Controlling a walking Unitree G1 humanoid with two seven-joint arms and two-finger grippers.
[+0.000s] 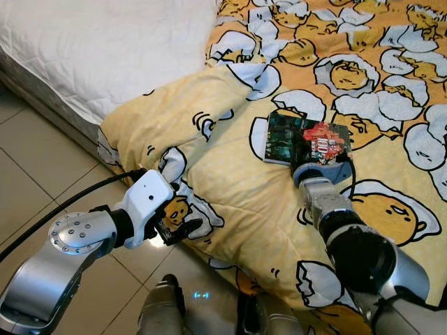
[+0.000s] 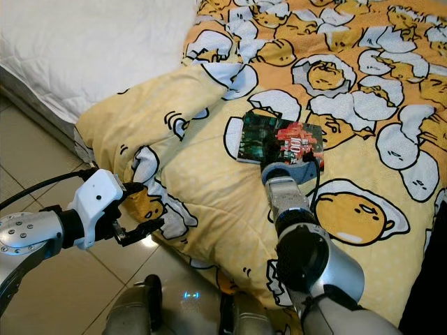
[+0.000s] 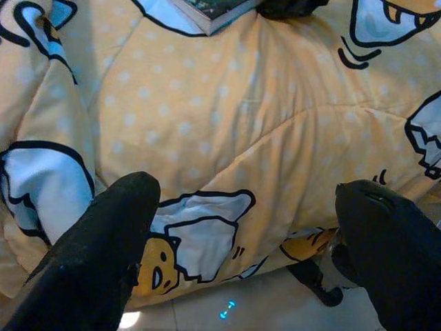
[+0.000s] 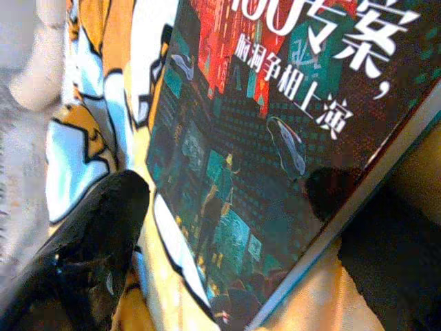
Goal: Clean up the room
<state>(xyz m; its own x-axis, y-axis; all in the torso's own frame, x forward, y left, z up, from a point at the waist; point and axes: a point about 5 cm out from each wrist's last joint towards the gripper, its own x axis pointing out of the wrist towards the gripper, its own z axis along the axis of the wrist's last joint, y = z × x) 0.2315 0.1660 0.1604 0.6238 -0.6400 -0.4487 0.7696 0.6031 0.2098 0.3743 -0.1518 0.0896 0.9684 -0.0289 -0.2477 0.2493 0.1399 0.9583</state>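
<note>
The page edge (image 4: 400,155) sits straight and closed between the open fingers of the robot's right gripper, so the book (image 1: 307,137) will stay closed and straight when the robot lifts it.
A dark paperback book (image 1: 297,136) with a red and teal cover lies flat on the yellow egg-print blanket (image 1: 230,188) on the bed. My right gripper (image 1: 318,159) reaches over the blanket to the book's near edge. In the right wrist view its fingers (image 4: 89,255) stand open, apart on either side of the book's (image 4: 275,138) near corner. My left gripper (image 1: 180,230) is open and holds nothing, low by the blanket's hanging front edge above the floor. The left wrist view looks between its spread fingers (image 3: 110,241) at the blanket (image 3: 227,117).
A bare white mattress (image 1: 91,49) shows at the back left beside the blanket. Beige floor tiles (image 1: 35,181) run along the bed's left and front. A black cable (image 1: 77,199) trails from my left arm.
</note>
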